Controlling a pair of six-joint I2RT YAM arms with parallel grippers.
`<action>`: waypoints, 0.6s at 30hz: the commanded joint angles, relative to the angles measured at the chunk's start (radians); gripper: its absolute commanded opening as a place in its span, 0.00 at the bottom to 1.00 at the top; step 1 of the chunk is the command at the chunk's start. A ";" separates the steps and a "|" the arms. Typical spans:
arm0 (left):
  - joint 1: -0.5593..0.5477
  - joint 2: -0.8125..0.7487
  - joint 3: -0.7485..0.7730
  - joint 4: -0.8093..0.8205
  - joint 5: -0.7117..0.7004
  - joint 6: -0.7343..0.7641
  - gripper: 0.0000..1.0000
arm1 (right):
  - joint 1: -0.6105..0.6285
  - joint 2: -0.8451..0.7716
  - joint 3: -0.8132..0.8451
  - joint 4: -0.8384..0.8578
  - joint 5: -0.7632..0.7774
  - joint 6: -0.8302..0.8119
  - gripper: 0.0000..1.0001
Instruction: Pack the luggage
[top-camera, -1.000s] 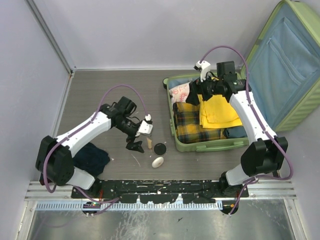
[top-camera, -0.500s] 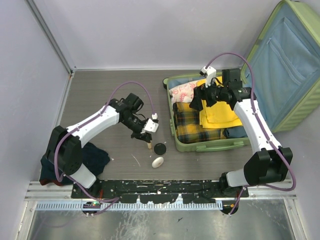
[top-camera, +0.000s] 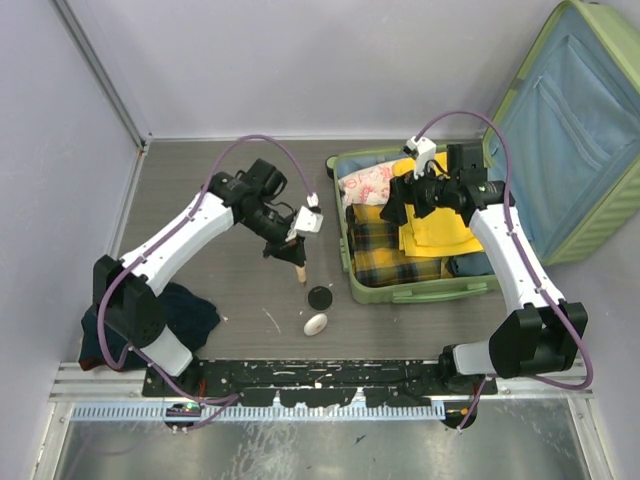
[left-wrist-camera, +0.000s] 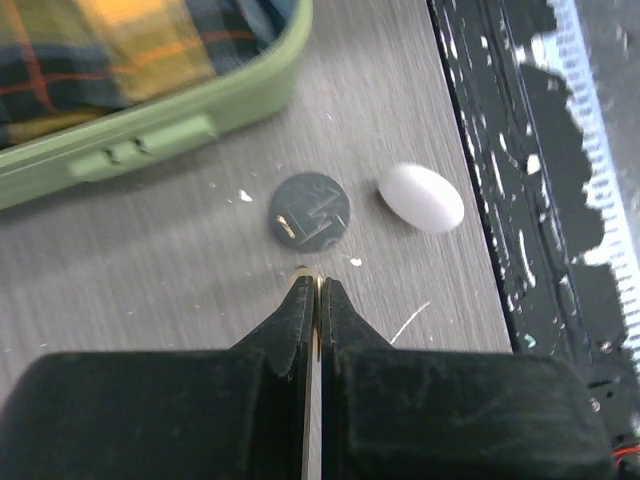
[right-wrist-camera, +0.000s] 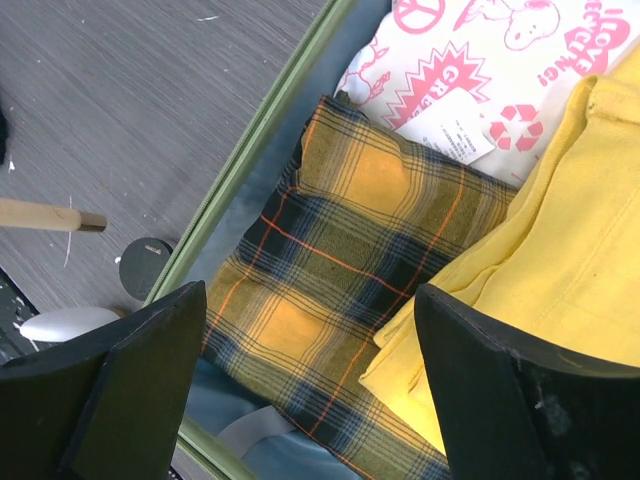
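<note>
The beige tube (top-camera: 301, 273) is lifted and the plaid cloth (top-camera: 374, 236) lies uncovered, so my left gripper should next go over the suitcase's rim and let go of the tube on the cloth.
The luggage (top-camera: 416, 290), a light-green hard-shell suitcase, lies open at the right with its blue-lined lid (top-camera: 590, 130) propped up. Inside lie a plaid cloth (right-wrist-camera: 340, 250), a yellow garment (right-wrist-camera: 560, 290) and a pink-printed white pouch (right-wrist-camera: 470, 60). My right gripper (right-wrist-camera: 310, 300) hangs open over the plaid cloth, holding nothing. Left of the suitcase, my left gripper (top-camera: 292, 248) is shut on a beige tube (top-camera: 299, 270), lifted off the table with its end pointing down. In the left wrist view only the tube's pale tip (left-wrist-camera: 300, 272) shows between the shut fingers.
A black round disc (top-camera: 320, 297) and a white oval object (top-camera: 316, 324) lie on the table near the suitcase's front left corner. A dark navy cloth (top-camera: 185, 315) is bunched beside the left arm's base. Grey walls close the left and back sides.
My left gripper has shut on the beige tube and raised it off the table, moving back and right. The right gripper has drifted slightly right over the suitcase, still open.
</note>
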 joint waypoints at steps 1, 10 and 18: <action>0.012 0.051 0.232 0.025 0.092 -0.332 0.00 | -0.034 -0.056 -0.016 0.064 -0.028 0.050 0.89; -0.022 0.257 0.497 0.281 0.192 -0.963 0.00 | -0.119 -0.056 -0.027 0.079 -0.041 0.118 0.89; -0.051 0.395 0.588 0.373 0.147 -1.111 0.00 | -0.153 -0.070 -0.053 0.064 -0.047 0.132 0.88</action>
